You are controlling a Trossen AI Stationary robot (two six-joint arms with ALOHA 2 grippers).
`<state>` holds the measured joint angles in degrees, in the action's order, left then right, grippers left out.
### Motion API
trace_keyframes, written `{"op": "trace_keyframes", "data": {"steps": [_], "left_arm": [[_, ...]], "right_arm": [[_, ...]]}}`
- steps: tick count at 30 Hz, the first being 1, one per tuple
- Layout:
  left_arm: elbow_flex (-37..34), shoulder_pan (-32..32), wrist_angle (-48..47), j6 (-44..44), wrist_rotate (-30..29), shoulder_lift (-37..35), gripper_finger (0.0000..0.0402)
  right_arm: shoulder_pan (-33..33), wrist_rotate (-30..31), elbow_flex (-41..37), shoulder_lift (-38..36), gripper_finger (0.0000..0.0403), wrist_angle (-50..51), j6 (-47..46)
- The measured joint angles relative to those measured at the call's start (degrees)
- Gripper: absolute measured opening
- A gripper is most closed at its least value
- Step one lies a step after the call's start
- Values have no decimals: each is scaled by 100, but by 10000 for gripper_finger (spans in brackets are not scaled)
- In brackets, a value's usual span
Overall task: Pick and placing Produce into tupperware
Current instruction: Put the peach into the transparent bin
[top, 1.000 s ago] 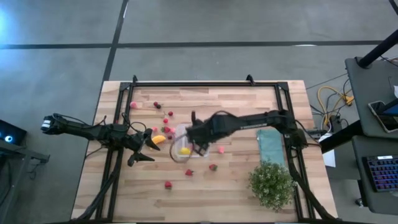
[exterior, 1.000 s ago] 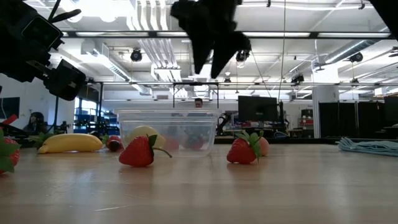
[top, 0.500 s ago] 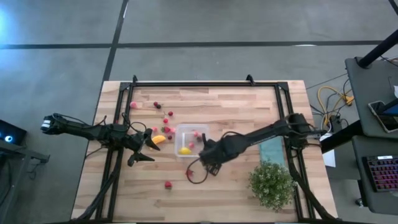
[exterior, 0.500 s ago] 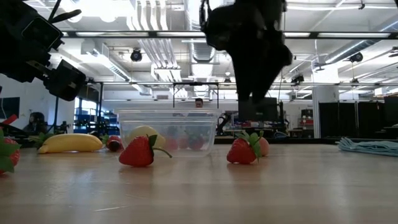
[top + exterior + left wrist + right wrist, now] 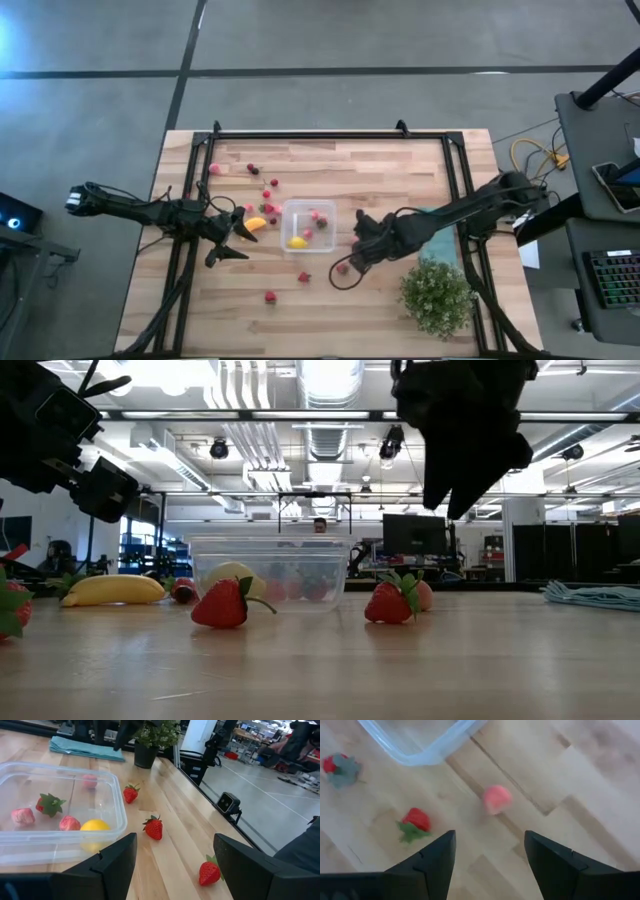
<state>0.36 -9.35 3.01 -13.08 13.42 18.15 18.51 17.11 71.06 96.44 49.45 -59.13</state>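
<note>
My right gripper is at a slant to the tupperware's edge (image 5: 436, 755), and the pink piece (image 5: 497, 800) is beyond its fingers, so next I turn the gripper's wrist square before I lower it over the pink piece.
The clear tupperware (image 5: 308, 226) stands mid-table and holds a yellow lemon (image 5: 95, 826), a strawberry (image 5: 48, 805) and pink pieces (image 5: 69, 823). My right gripper (image 5: 360, 244) hovers open to the right of it, pointing steeply down. A pink piece (image 5: 496, 799) lies on the wood ahead of its fingers, with a strawberry (image 5: 416, 820) beside it. My left gripper (image 5: 235, 236) waits open left of the tupperware, next to the banana (image 5: 256, 224). More strawberries (image 5: 304, 277) lie toward the near edge, and red berries (image 5: 266, 193) toward the far left.
A green bushy plant (image 5: 437, 296) stands at the near right, and a teal cloth (image 5: 436, 232) lies beside my right arm. A strawberry (image 5: 270, 296) lies near the front edge. Bare wood runs along the far side. Black frame rails (image 5: 300, 136) border the table.
My right gripper has left the spot above the tupperware. It has swung toward the table's right and a little toward the near edge, sinking somewhat and rolling about its own axis. The tupperware, hidden under it before, now shows whole. My left arm has kept still.
</note>
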Motion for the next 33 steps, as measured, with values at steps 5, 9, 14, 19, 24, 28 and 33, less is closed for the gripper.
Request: {"op": "trace_keyframes", "data": {"steps": [5, 9, 14, 19, 24, 28, 33], "left_arm": [[0, -1, 0, 0, 1, 16, 249], [0, 0, 0, 0, 0, 19, 249], [0, 1, 0, 0, 1, 19, 249], [0, 1, 0, -1, 0, 14, 249], [0, -1, 0, 0, -1, 20, 249], [0, 0, 0, 0, 1, 17, 249], [0, 1, 0, 0, 1, 20, 249]], "right_arm": [[-16, 102, -139, -211, 228, -22, 124], [-27, 88, -160, -201, 228, -70, 111], [-31, -403, -388, -92, 228, -702, 799], [-51, -702, -739, 15, 228, -1251, 881], [-58, -658, -1008, -38, 228, -1477, 1142], [-132, -664, -1129, -61, 228, -1588, 1844], [-392, -1028, -1211, -83, 228, -1980, 2106]]}}
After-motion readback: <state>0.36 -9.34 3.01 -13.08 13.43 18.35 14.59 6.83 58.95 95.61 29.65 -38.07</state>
